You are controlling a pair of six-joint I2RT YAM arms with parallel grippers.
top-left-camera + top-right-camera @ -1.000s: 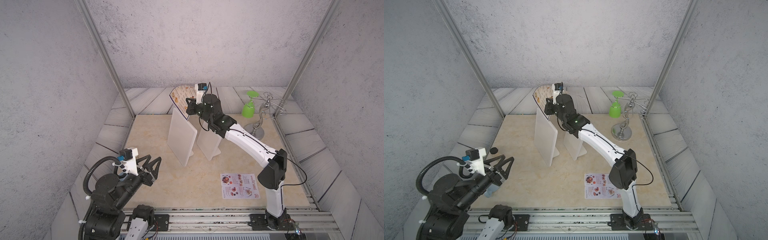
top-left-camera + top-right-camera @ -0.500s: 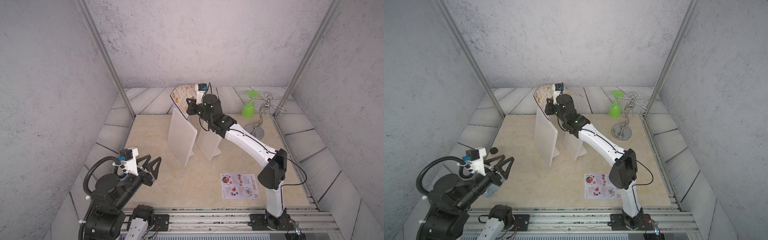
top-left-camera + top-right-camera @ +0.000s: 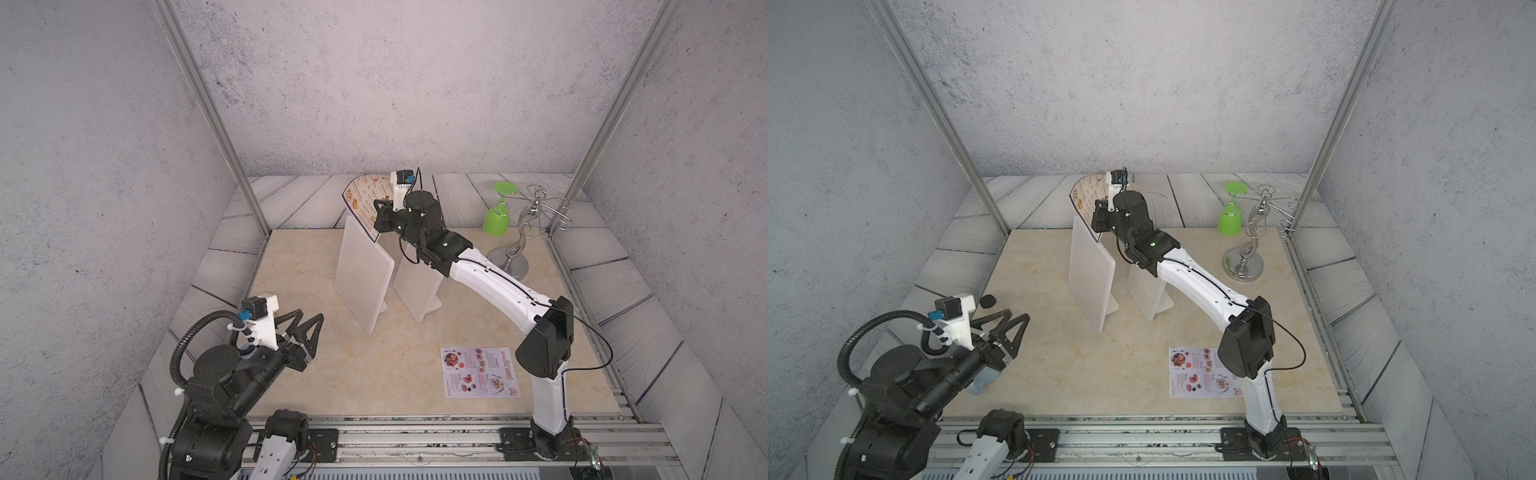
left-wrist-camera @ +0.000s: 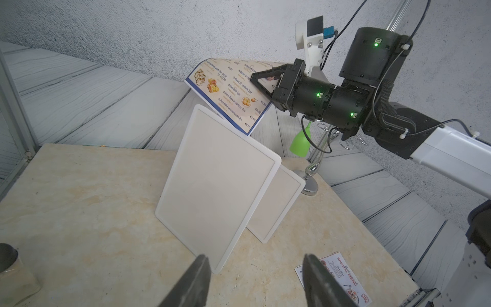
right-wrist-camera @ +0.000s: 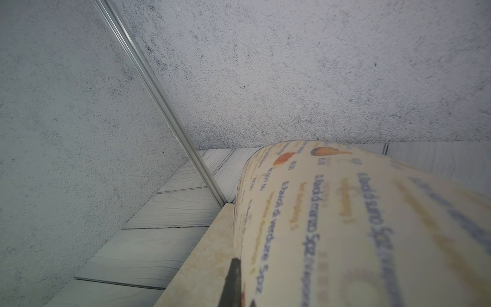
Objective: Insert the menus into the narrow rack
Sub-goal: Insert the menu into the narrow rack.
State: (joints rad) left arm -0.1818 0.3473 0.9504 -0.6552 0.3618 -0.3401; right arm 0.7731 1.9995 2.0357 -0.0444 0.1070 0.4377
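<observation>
Next, my right gripper pulls the larger menu toward the front [image 3: 389, 257] and lowers it, because the menu's lower edge hangs past the tall rack's back corner [image 3: 348, 212].
The larger cream, blue-bordered menu [image 3: 365, 198] [image 3: 1084, 195] [image 4: 228, 91] arches over the top of the tall white rack [image 3: 363, 274] [image 3: 1090, 278] [image 4: 218, 180]. My right gripper [image 3: 379, 214] [image 3: 1098, 216] [image 4: 252, 79] is shut on its upper part. Its lower edge sits at the rack's top edge; whether it is inside a slot I cannot tell. In the right wrist view the menu [image 5: 345, 226] fills the lower right of the picture beside one dark finger [image 5: 233, 281]. The smaller white menu [image 3: 480, 372] [image 3: 1202, 374] [image 4: 342, 276] lies flat at the front right. My left gripper [image 3: 309, 316] [image 3: 1017, 316] [image 4: 255, 257] hovers open and empty at the front left.
A shorter white rack [image 3: 415, 286] [image 3: 1144, 291] [image 4: 276, 204] stands just right of the tall one. At the back right an upturned green glass [image 3: 496, 214] [image 3: 1230, 218] hangs on a chrome stand [image 3: 513, 259] [image 3: 1244, 264]. A small jar with a black lid [image 3: 988, 300] stands at the left edge.
</observation>
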